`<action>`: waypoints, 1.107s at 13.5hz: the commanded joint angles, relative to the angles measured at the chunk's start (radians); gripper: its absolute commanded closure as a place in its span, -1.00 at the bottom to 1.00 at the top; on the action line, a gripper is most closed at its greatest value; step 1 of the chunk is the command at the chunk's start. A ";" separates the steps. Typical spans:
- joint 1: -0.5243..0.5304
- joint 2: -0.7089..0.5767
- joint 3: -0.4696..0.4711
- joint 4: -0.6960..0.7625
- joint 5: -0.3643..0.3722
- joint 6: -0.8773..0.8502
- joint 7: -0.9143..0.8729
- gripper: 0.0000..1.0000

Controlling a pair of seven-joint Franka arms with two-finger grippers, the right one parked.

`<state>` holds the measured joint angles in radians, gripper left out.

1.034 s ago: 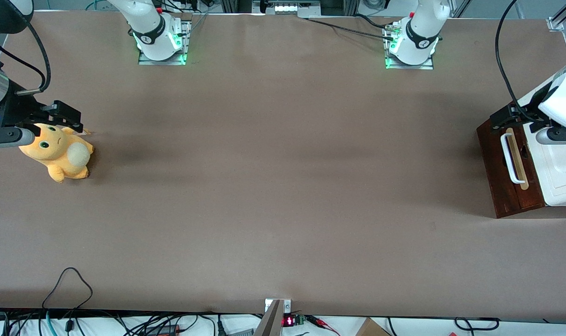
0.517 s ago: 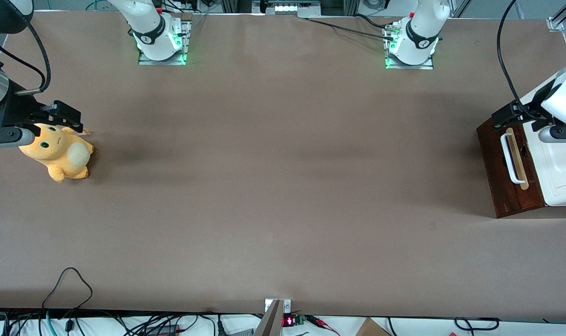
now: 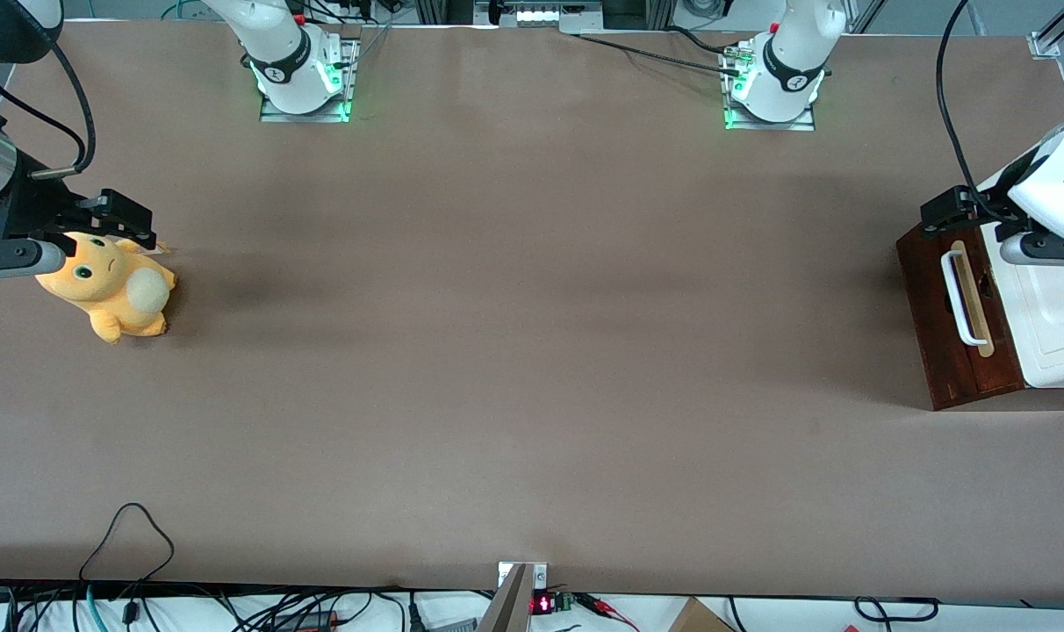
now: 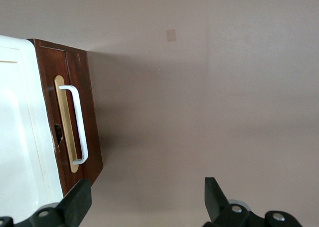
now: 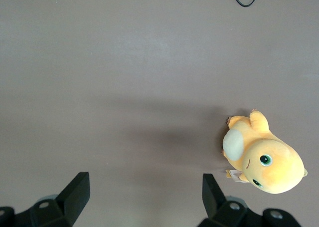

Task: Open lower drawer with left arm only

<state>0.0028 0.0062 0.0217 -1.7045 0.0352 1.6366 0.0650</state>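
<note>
The upper drawer will slide straight out with only the handle's panel (image 3: 973, 300) when the robot pulls, since a seam (image 4: 67, 65) divides the dark reddish-brown front.
The upper drawer has a dark reddish-brown front with a white bar handle (image 3: 958, 298) on a pale wood strip. It sits under the white cabinet top (image 3: 1054, 316) at the working arm's end of the table, and no plywood inside shows. The left arm's gripper (image 3: 940, 213) hovers above the corner of the drawer front that is farther from the front camera, clear of the handle. In the left wrist view the drawer front (image 4: 92, 132) and handle (image 4: 79, 124) show, and the gripper (image 4: 147, 199) is open and empty over bare table.
A yellow plush toy (image 3: 111, 290) lies at the parked arm's end of the table; it also shows in the right wrist view (image 5: 264, 159). Two arm bases (image 3: 304, 79) (image 3: 773, 88) stand along the table edge farthest from the front camera. A black cable loop (image 3: 128, 527) lies near the nearest edge.
The left arm's gripper has shifted slightly farther from the front camera and toward the table's middle, away from the handle. The drawer has not moved.
</note>
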 commanded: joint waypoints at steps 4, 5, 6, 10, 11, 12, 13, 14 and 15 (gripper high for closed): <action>-0.007 0.037 -0.011 0.032 0.123 -0.014 0.036 -0.91; -0.009 0.043 -0.044 0.032 0.208 -0.014 0.018 -0.85; -0.009 0.049 -0.089 0.031 0.285 -0.020 -0.029 -0.83; -0.007 0.115 -0.276 0.017 0.631 -0.162 -0.310 -0.83; -0.006 0.141 -0.305 0.010 0.694 -0.203 -0.385 -0.83; -0.006 0.168 -0.324 -0.001 0.734 -0.234 -0.436 -0.83; -0.004 0.188 -0.335 -0.020 0.771 -0.253 -0.495 -0.83; -0.003 0.207 -0.342 -0.046 0.801 -0.265 -0.557 -0.83; 0.002 0.239 -0.358 -0.075 0.834 -0.285 -0.633 -0.83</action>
<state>-0.0102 0.2021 -0.3107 -1.7433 0.8032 1.3868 -0.4619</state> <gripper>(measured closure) 0.079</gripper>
